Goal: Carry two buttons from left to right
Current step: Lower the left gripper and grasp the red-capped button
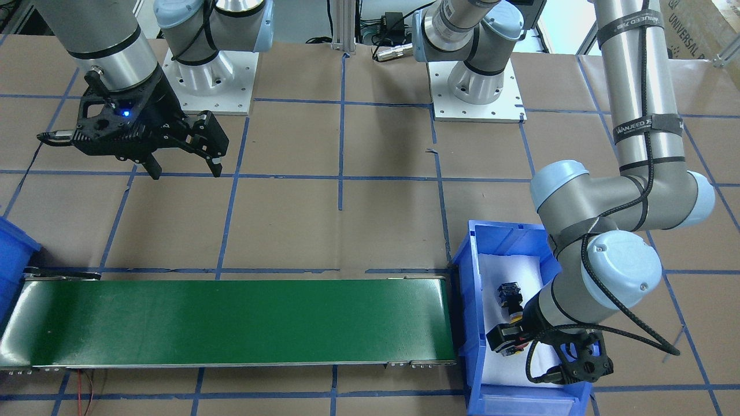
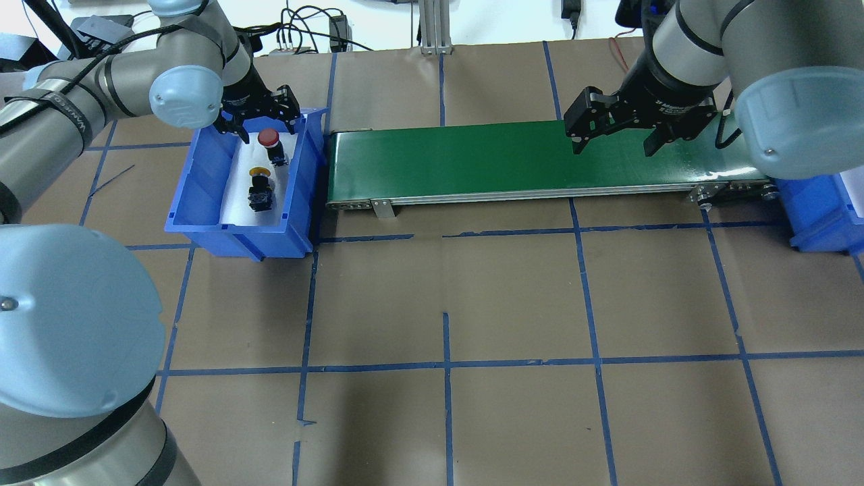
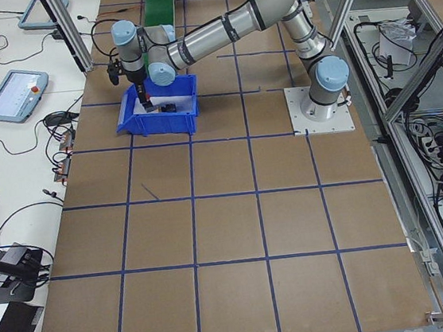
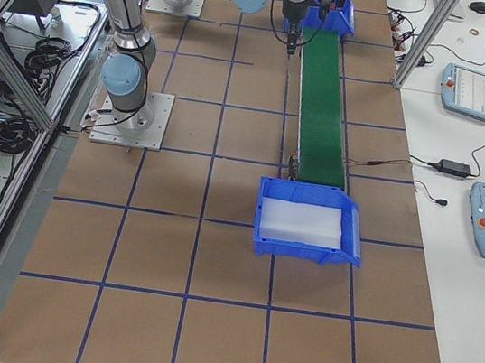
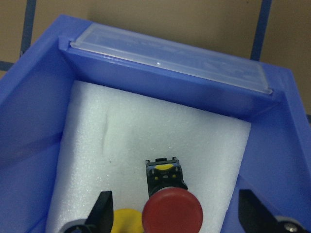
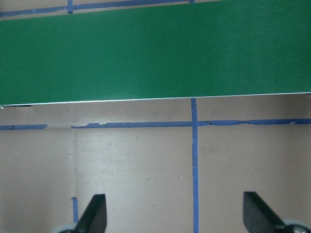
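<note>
My gripper will set the red button (image 5: 168, 191) on the conveyor belt, and the button will stand upright there, because its red cap (image 5: 172, 212) faces up over its black body.
The red-capped button (image 2: 268, 138) and the yellow-capped button (image 2: 260, 189) lie on white foam in the left blue bin (image 2: 202, 229). My left gripper (image 2: 262, 121) is open over the bin's far end. In the left wrist view its two fingers straddle the red cap (image 5: 172, 209), whose black body (image 5: 164, 174) lies beyond it. The yellow cap (image 5: 127, 221) sits beside one finger (image 5: 102, 208). I cannot tell whether the fingers touch anything. My right gripper (image 2: 614, 143) is open and empty, hovering near the green conveyor belt (image 2: 472, 162).
The belt (image 1: 231, 318) runs between the left bin (image 1: 468, 323) and a second blue bin (image 2: 817, 216) at its right end, holding only white foam (image 4: 300, 225). In the right wrist view, brown table with blue tape lines (image 6: 194, 160) lies below the gripper.
</note>
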Available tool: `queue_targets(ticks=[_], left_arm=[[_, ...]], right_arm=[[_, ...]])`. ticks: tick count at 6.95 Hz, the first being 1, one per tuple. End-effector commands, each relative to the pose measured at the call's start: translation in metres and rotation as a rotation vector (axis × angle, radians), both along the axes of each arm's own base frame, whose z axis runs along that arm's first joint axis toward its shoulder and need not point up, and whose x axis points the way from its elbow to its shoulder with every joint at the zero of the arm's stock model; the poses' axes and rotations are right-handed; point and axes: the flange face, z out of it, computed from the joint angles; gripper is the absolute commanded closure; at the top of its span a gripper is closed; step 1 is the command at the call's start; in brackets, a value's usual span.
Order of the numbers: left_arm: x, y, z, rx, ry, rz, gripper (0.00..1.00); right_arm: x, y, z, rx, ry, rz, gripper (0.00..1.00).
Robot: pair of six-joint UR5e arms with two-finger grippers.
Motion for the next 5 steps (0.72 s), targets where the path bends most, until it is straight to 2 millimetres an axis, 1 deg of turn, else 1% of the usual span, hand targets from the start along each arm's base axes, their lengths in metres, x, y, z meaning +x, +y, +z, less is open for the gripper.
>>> queue_targets(ticks=[1, 2, 3, 4, 5], left_arm=[[0.0, 0.004, -0.007, 0.015, 0.003, 0.002, 0.34], [0.001, 0.006, -0.012, 0.024, 0.004, 0.003, 0.43], [0.004, 0.006, -0.008, 0.018, 0.003, 0.006, 0.51], [0.012, 0.006, -0.002, 0.01, 0.005, 0.005, 0.6], [0.019, 0.005, 0.014, -0.013, 0.003, 0.003, 0.68]], right_arm=[[0.001, 0.001, -0.001, 0.002, 0.001, 0.003, 0.0], [0.001, 0.0, -0.001, 0.002, -0.001, 0.001, 0.0], [0.001, 0.001, -0.001, 0.002, -0.001, 0.003, 0.0], [0.001, 0.0, -0.001, 0.002, -0.001, 0.001, 0.0], [0.001, 0.0, 0.001, -0.003, -0.001, 0.001, 0.0]])
